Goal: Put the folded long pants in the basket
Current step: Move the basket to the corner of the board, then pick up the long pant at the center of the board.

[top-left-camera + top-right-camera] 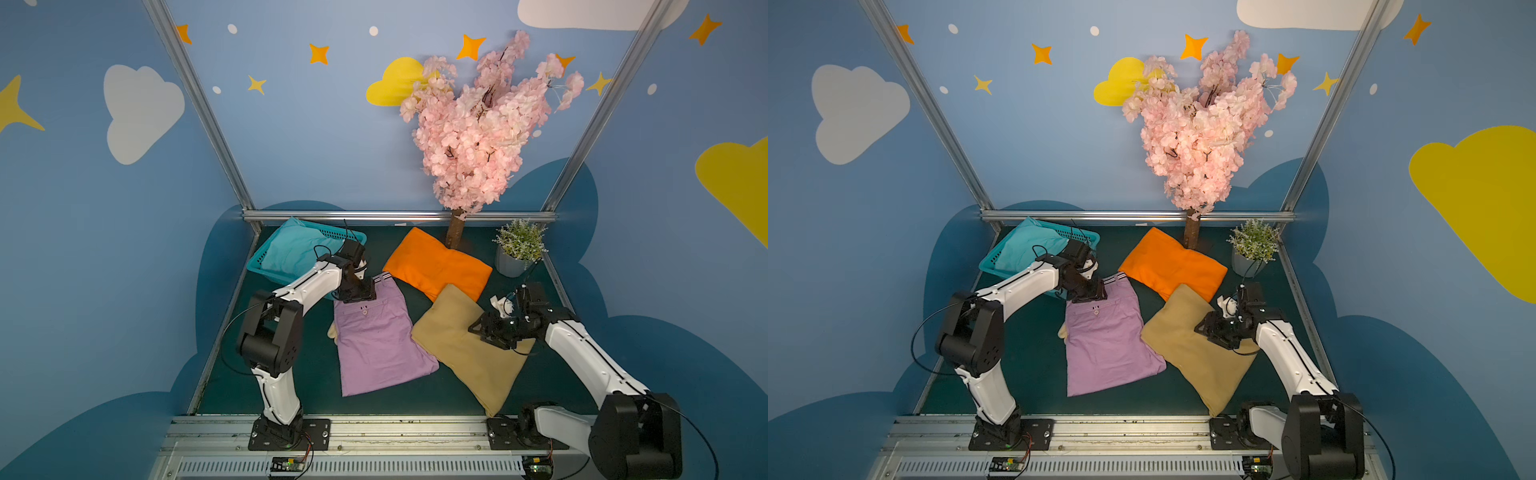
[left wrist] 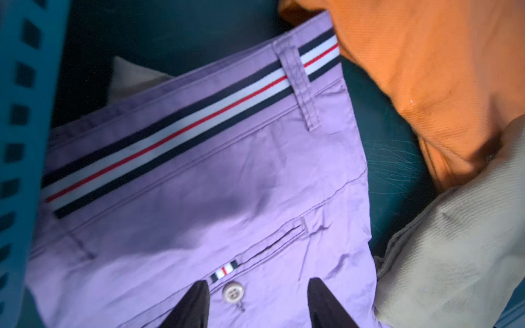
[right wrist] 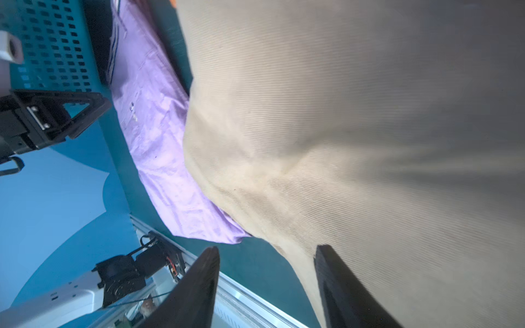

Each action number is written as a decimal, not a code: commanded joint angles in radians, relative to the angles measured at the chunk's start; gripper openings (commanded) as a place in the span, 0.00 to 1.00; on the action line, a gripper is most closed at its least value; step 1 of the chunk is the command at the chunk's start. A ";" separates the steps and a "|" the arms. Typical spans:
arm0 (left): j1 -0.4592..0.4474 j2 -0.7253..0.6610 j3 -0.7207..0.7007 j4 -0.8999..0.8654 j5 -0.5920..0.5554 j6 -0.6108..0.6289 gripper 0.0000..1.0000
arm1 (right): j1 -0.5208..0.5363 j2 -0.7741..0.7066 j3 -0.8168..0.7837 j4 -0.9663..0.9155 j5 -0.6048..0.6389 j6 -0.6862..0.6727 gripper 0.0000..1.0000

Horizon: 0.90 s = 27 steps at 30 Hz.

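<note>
My left gripper is above the lilac pants' pocket button (image 1: 365, 311) at the waistband end, so it should grab the hem (image 1: 347, 389) while my right gripper grabs the waistband.
The teal basket (image 1: 261, 259) (image 1: 992, 262) stands at the back left with teal folded pants (image 1: 291, 249) lying in it. Lilac pants (image 1: 380, 345) (image 2: 213, 198) lie mid-table, their striped waistband toward the back. My left gripper (image 1: 358, 293) (image 2: 258, 285) hovers open just over their pocket button, touching nothing. Orange pants (image 1: 436, 266) (image 2: 426, 71) lie behind, and tan pants (image 1: 461, 353) (image 3: 355, 127) to the right. My right gripper (image 1: 494, 332) (image 3: 267, 250) is open over the tan pants, both fingers above the cloth.
A cream cloth (image 1: 332, 332) peeks out from under the lilac pants' left side. A blossom tree trunk (image 1: 456, 230) and a potted plant (image 1: 517, 253) stand at the back right. Metal frame rails (image 1: 395, 215) bound the mat.
</note>
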 commanded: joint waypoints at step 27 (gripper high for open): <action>-0.374 -0.752 -0.820 0.066 0.098 -0.608 0.49 | 0.487 0.946 0.679 0.256 -0.068 0.175 0.42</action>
